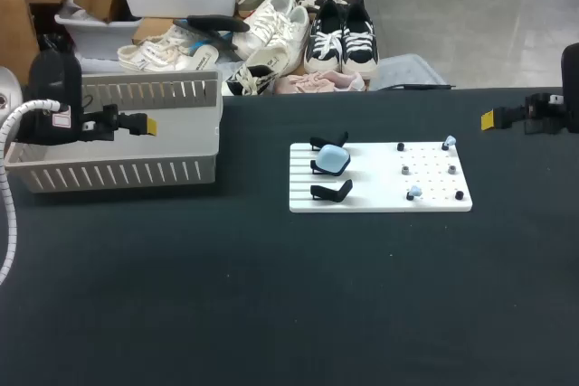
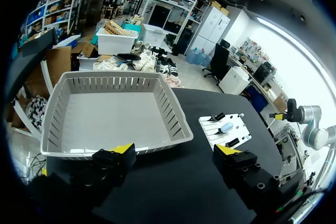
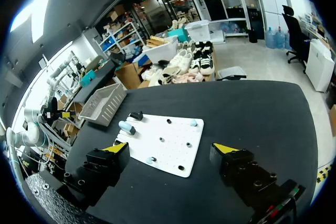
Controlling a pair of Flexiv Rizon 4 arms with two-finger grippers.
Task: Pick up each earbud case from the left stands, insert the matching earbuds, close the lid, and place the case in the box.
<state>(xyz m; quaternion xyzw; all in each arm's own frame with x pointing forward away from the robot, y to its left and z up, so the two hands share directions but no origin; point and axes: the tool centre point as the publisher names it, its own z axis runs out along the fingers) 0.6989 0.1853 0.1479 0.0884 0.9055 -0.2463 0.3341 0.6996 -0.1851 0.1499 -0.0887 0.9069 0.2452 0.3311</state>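
I should find empty wells inside the light-blue earbud case [image 1: 332,159] when I open its lid, because the matching earbuds [image 1: 414,192] are out among the black pegs.
A white board [image 1: 380,189] lies right of the table's middle, with three black stands on its left side. A light-blue earbud case [image 1: 332,161] rests on the middle stand; the other two stands [image 1: 331,192] hold nothing. Two light-blue earbuds [image 1: 450,142] [image 1: 413,192] sit among black pegs on the board's right side. My left gripper [image 1: 145,124] hangs open over the grey basket [image 1: 118,172], holding nothing. My right gripper [image 1: 488,118] is open at the far right, apart from the board. The left wrist view has the left gripper [image 2: 176,150], basket [image 2: 173,109] and case [image 2: 227,127]; the right wrist view has the right gripper [image 3: 170,148], board [image 3: 173,145], case [image 3: 126,127] and an earbud [image 3: 193,123].
The grey slatted basket stands at the table's back left and has nothing in it. Black tabletop [image 1: 271,296] stretches wide in front of the board and basket.
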